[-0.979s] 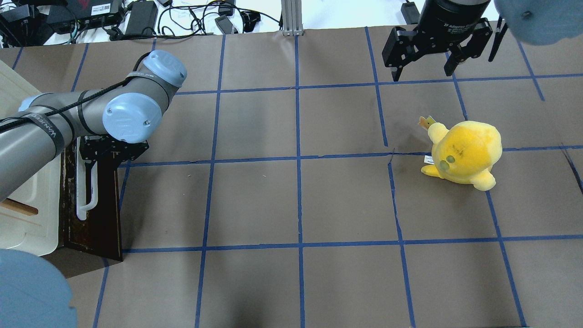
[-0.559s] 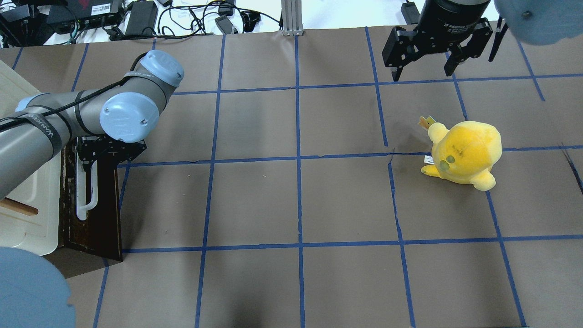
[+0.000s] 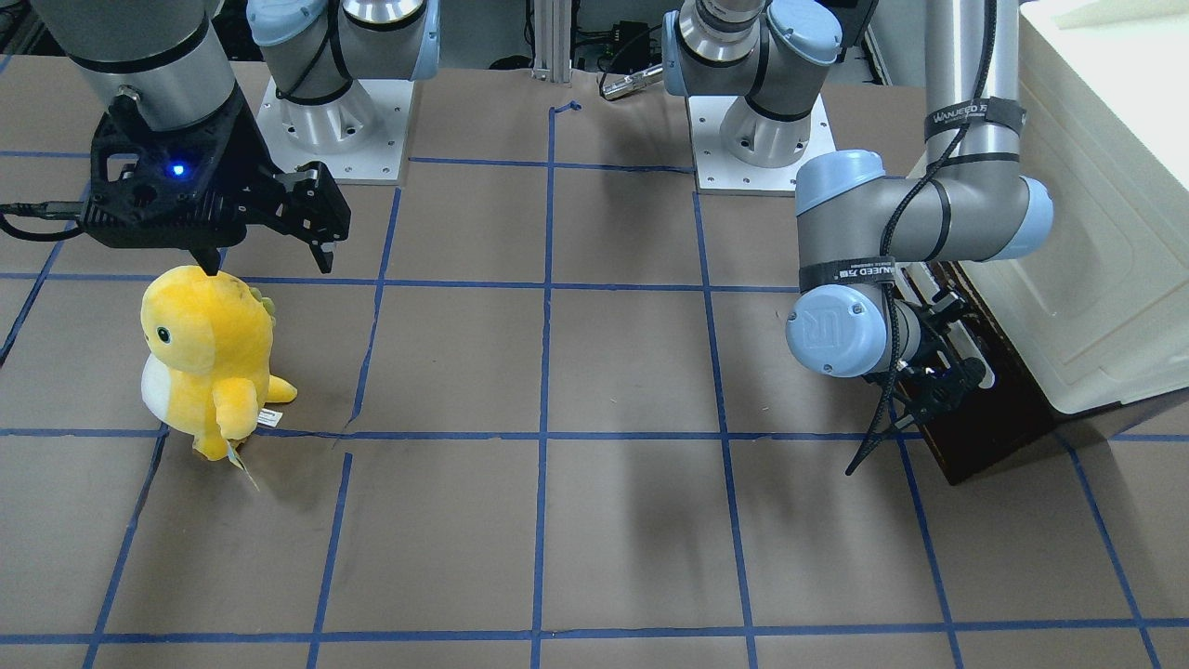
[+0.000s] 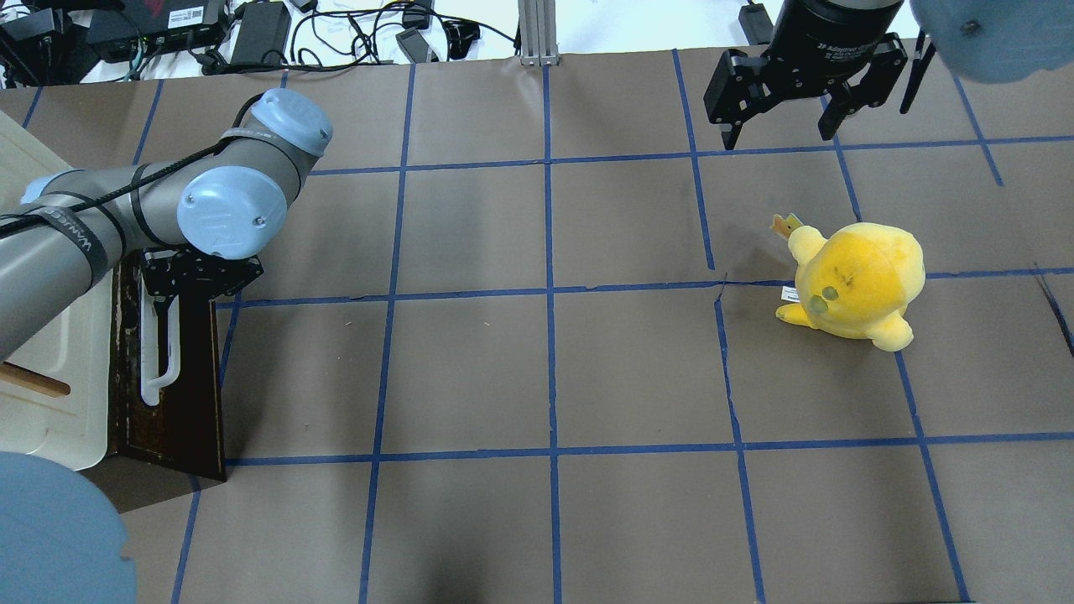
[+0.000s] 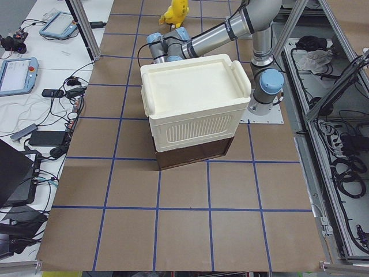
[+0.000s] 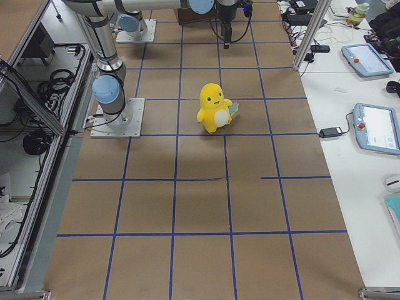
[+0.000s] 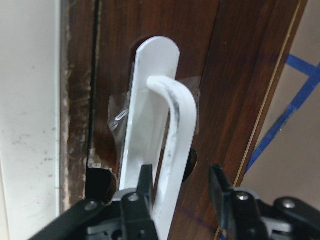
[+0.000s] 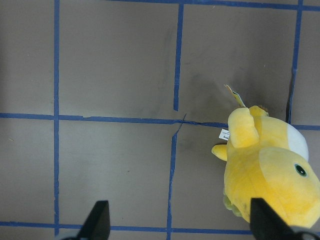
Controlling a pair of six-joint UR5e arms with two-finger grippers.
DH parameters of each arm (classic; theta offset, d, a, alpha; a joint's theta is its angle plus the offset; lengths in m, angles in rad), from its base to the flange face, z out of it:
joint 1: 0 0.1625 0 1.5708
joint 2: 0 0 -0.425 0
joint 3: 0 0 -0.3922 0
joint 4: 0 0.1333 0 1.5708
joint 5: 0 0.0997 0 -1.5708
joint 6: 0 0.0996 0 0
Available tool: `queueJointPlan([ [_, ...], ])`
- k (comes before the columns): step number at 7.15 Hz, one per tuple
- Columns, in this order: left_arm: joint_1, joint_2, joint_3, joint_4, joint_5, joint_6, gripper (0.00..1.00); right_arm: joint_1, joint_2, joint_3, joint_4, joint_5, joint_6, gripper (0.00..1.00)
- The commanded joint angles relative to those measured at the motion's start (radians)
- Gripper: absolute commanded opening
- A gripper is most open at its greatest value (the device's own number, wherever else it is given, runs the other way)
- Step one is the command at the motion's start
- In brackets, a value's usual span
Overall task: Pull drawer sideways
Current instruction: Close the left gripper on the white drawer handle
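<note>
The dark brown front panel (image 3: 967,433) has a narrow dark gap (image 7: 93,80) between it and the cabinet frame, so the drawer will slide straight out freely when the robot pulls.
The drawer (image 4: 189,394) has a dark brown front panel and a long white bar handle (image 4: 159,356), and it sits under the cream cabinet at the table's left edge. My left gripper (image 4: 180,294) is at the far end of that handle. In the left wrist view the left gripper (image 7: 181,175) is open, with one finger on each side of the white handle (image 7: 172,115). The left finger is close to the bar and the right finger stands apart from it. My right gripper (image 4: 780,134) is open and empty, high at the back right.
A yellow plush toy (image 4: 856,281) stands on the right half of the table, below the right gripper (image 8: 182,225). The cream cabinet (image 3: 1105,232) stands above the drawer. Cables and power bricks (image 4: 260,33) lie beyond the far edge.
My left arm has shifted a little to the left, bringing the gripper closer to the drawer front. The drawer and the right arm have not moved.
</note>
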Motion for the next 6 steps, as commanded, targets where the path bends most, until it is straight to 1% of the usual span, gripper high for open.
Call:
queueJointPlan([
  [1,0.002,0.001,0.002,0.0,0.003,0.0,0.43,0.0,0.0,0.0,0.0,0.001,0.0,1.0],
  [2,0.002,-0.001,0.002,0.0,0.003,0.002,0.39,0.0,0.0,0.0,0.0,0.001,0.0,1.0],
  [5,0.002,0.001,0.004,0.0,0.003,0.0,0.37,0.0,0.0,0.0,0.0,0.001,0.0,1.0],
  [6,0.002,0.002,0.002,-0.002,0.003,0.0,0.34,0.0,0.0,0.0,0.0,0.0,0.0,1.0],
])
